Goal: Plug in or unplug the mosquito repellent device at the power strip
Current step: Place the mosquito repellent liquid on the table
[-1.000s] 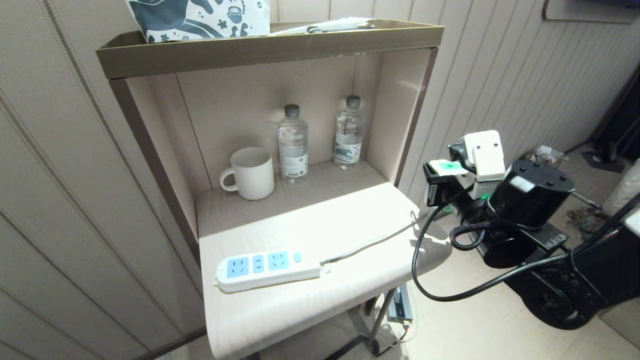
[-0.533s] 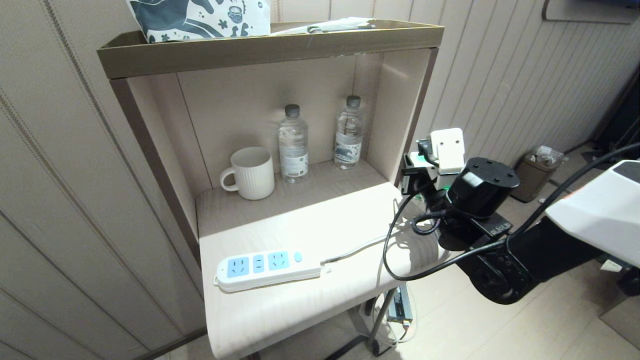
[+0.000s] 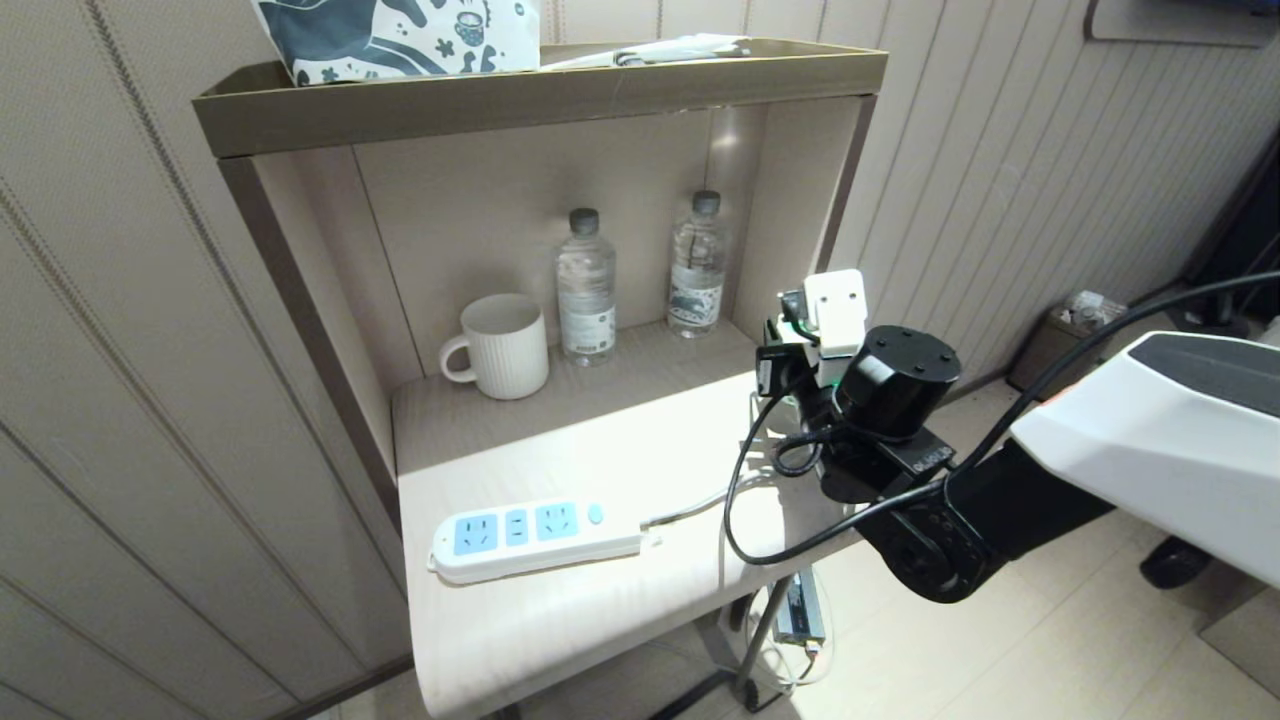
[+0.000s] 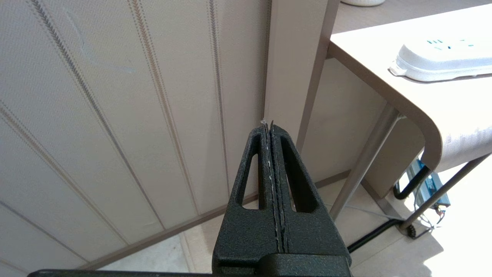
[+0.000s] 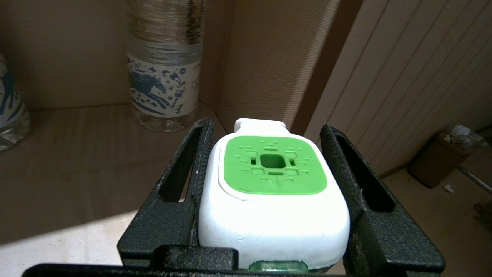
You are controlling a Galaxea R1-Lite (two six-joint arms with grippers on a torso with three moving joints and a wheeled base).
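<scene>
The device is upright with its green centre (image 5: 275,164) up, and the table's corner (image 3: 734,406) is clear. My right gripper should keep moving inward and down, and let go once the green bottle stands there.
My right gripper (image 3: 785,345) hovers over the right edge of the table, shut on the mosquito repellent device (image 5: 273,192). The device's white head with a green centre sits between the black fingers (image 5: 192,165), and a bit of green bottle shows below it. In the head view only a sliver of the device (image 3: 795,325) shows. The power strip (image 3: 535,540) lies flat near the table's front left with nothing in its light-blue sockets; its cord runs right toward the gripper. My left gripper (image 4: 268,123) is shut and parked low beside the table's left side, with one end of the power strip (image 4: 442,57) in its view.
A white ribbed mug (image 3: 500,345) and two water bottles (image 3: 586,285) (image 3: 697,262) stand at the back of the alcove. The alcove's right side wall (image 3: 790,220) is close behind the gripper. A shelf (image 3: 540,95) overhangs above. A bin (image 3: 1075,330) stands on the floor at the right.
My right arm has carried the device leftward, from off the table's right side to over its right edge. The power strip has not moved.
</scene>
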